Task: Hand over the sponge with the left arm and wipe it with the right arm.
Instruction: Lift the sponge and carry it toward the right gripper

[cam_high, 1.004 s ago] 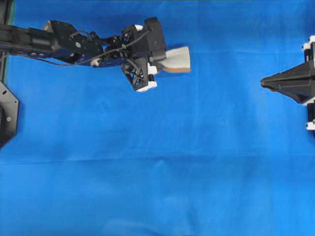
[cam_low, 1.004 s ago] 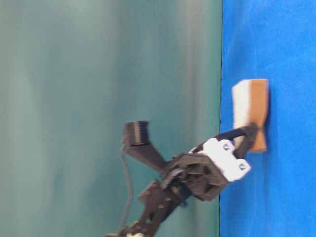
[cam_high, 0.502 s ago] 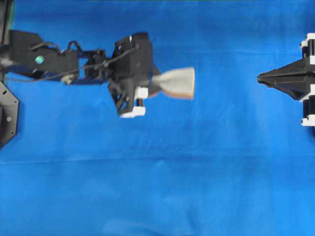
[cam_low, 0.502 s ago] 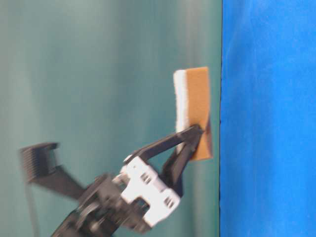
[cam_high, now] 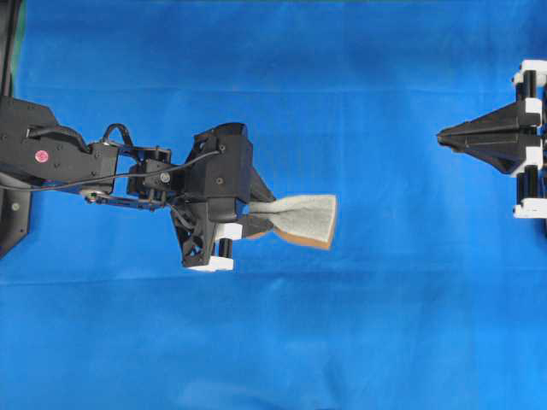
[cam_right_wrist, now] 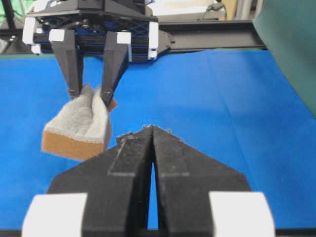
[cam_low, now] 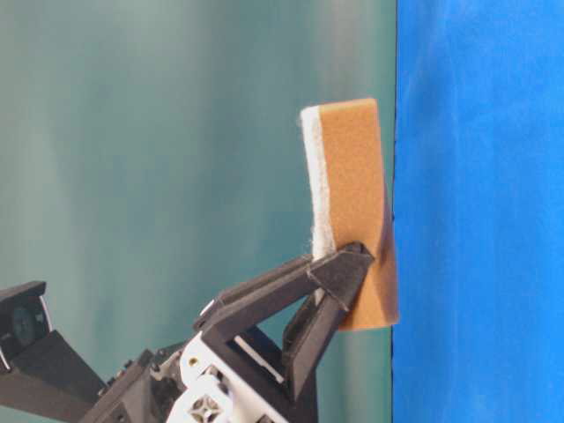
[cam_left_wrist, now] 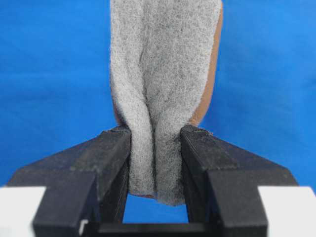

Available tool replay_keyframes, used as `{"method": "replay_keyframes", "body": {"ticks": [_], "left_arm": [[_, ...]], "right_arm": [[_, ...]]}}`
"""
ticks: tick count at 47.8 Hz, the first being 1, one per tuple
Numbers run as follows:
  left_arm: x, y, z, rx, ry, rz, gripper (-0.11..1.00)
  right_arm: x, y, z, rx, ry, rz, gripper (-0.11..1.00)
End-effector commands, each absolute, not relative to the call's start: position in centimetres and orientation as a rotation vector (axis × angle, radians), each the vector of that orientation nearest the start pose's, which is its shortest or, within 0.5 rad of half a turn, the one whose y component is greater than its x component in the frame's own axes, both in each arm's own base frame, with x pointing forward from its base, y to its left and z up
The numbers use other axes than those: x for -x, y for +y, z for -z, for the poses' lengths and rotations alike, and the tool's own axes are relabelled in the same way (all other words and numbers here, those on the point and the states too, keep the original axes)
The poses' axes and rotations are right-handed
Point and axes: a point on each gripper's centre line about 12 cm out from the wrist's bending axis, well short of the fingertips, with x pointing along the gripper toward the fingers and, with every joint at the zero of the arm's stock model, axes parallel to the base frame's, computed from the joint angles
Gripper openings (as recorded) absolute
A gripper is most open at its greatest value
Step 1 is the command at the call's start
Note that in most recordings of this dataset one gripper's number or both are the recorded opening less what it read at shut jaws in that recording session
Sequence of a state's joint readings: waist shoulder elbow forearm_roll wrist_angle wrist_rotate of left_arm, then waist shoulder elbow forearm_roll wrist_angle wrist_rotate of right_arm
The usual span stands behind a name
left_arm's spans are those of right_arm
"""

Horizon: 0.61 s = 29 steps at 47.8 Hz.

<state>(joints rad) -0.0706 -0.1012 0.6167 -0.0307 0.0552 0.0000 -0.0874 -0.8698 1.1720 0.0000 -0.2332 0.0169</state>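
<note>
I should keep my left gripper still while my shut, far-off right gripper opens and takes the sponge's loose end point(cam_high: 320, 219).
The sponge point(cam_high: 303, 218) hangs in the air above the blue cloth, grey scouring face up and orange-tan layer beneath. My left gripper point(cam_high: 256, 219) is shut on its near end, and the two fingers pinch it into a fold point(cam_left_wrist: 155, 148). In the table-level view the sponge point(cam_low: 352, 220) is lifted off the cloth, orange side showing. My right gripper point(cam_high: 443, 137) waits at the right edge, shut and empty, its tip pointing left. From the right wrist view the sponge point(cam_right_wrist: 79, 126) hangs ahead and to the left of the shut right gripper point(cam_right_wrist: 152, 129).
A blue cloth point(cam_high: 342, 325) covers the whole table. The left arm's black base point(cam_high: 13, 205) sits at the left edge. A black frame rail point(cam_right_wrist: 212, 34) runs behind the left arm in the right wrist view.
The left arm has lifted the sponge off the cloth and carried it toward the front and middle of the table. The right gripper has crept a little to the left.
</note>
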Motion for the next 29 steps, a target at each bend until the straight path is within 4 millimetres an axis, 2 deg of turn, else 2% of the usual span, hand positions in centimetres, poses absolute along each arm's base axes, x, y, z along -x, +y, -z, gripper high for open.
{"method": "replay_keyframes", "body": {"ticks": [1, 14, 22, 29], "left_arm": [[-38.9, -2.8, -23.0, 0.011, 0.539, 0.062, 0.24], [-38.9, -2.7, -23.0, 0.012, 0.538, 0.061, 0.24], [-38.9, -2.6, -23.0, 0.013, 0.538, 0.058, 0.24], [-38.9, -2.5, -23.0, 0.013, 0.536, 0.056, 0.24]], "right_arm": [[-21.6, -1.9, -27.9, -0.025, 0.042, 0.090, 0.02], [-21.8, -1.8, -28.0, -0.090, 0.059, 0.086, 0.02], [-23.1, -0.8, -28.4, -0.131, 0.079, 0.043, 0.02], [-25.0, 0.3, -28.7, -0.138, 0.128, -0.001, 0.03]]}}
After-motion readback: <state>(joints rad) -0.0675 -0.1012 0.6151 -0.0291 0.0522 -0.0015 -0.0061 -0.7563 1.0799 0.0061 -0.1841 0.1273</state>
